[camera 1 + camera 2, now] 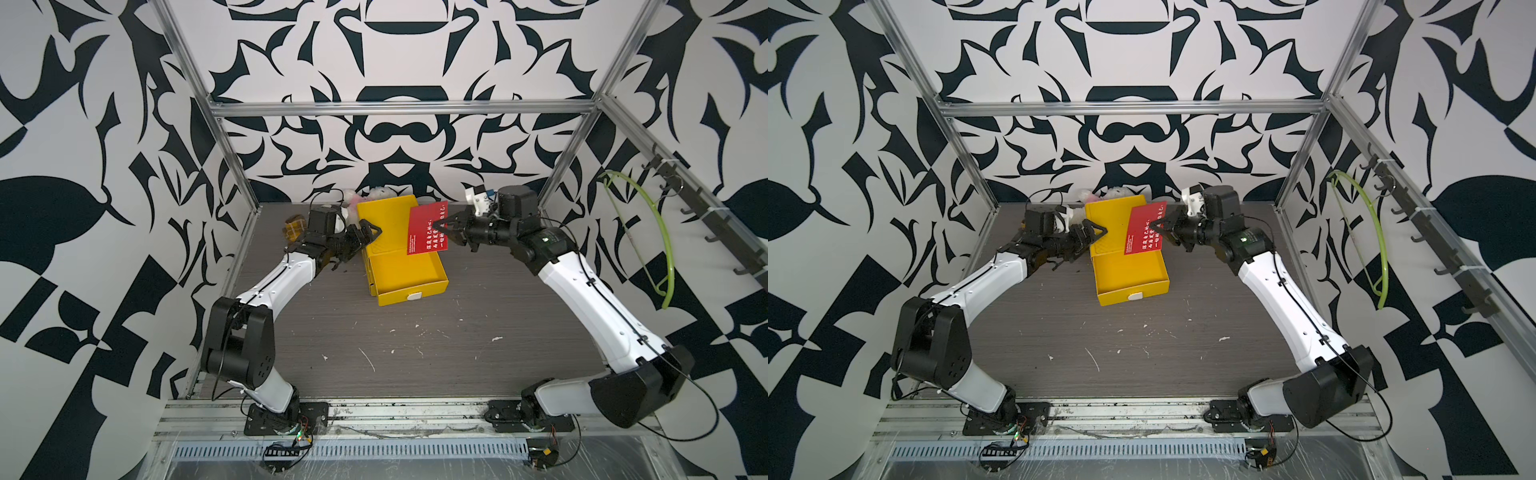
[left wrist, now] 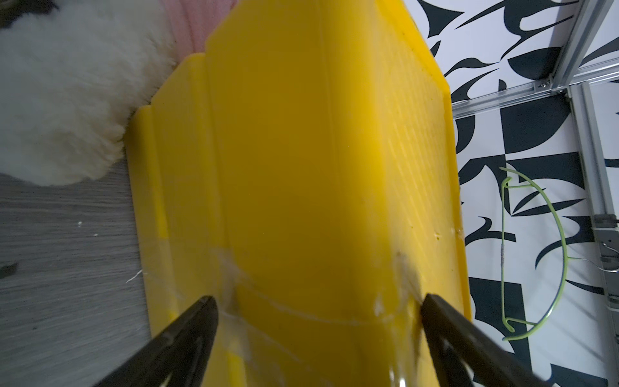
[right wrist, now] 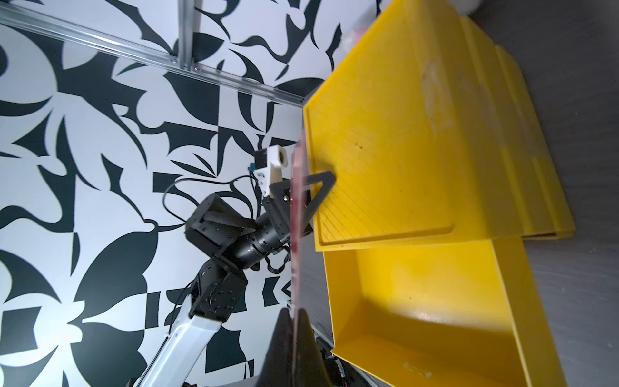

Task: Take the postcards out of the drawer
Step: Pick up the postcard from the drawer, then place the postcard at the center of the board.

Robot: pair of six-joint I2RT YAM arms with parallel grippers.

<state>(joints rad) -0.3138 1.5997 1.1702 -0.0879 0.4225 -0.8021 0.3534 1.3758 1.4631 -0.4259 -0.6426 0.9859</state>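
I should keep carrying the red postcard (image 1: pixel 424 231), which hangs clear above the drawer, with my right gripper to the empty tabletop (image 1: pixel 467 264) next to the drawer until it lies flat.
A red postcard (image 1: pixel 428 228) (image 1: pixel 1144 228) with white writing is held roughly flat above the open yellow drawer (image 1: pixel 411 291) (image 1: pixel 1133 291). My right gripper (image 1: pixel 436 224) (image 1: pixel 1154 225) (image 3: pixel 294 311) is shut on its right edge. In the right wrist view the postcard (image 3: pixel 296 234) shows edge-on. The drawer (image 3: pixel 345 301) shows only a bare yellow floor. My left gripper (image 1: pixel 353 247) (image 1: pixel 1079 247) (image 2: pixel 316 301) is open against the left side of the yellow case (image 1: pixel 386 216) (image 2: pixel 301 167), one finger either side of its wall.
A white and pink plush toy (image 1: pixel 370 195) (image 2: pixel 60 93) lies behind the case. A yellow-brown plaid object (image 1: pixel 293 226) sits at the back left. A green hanger (image 1: pixel 648 232) hangs from a hook rail (image 1: pixel 706 220) on the right wall.
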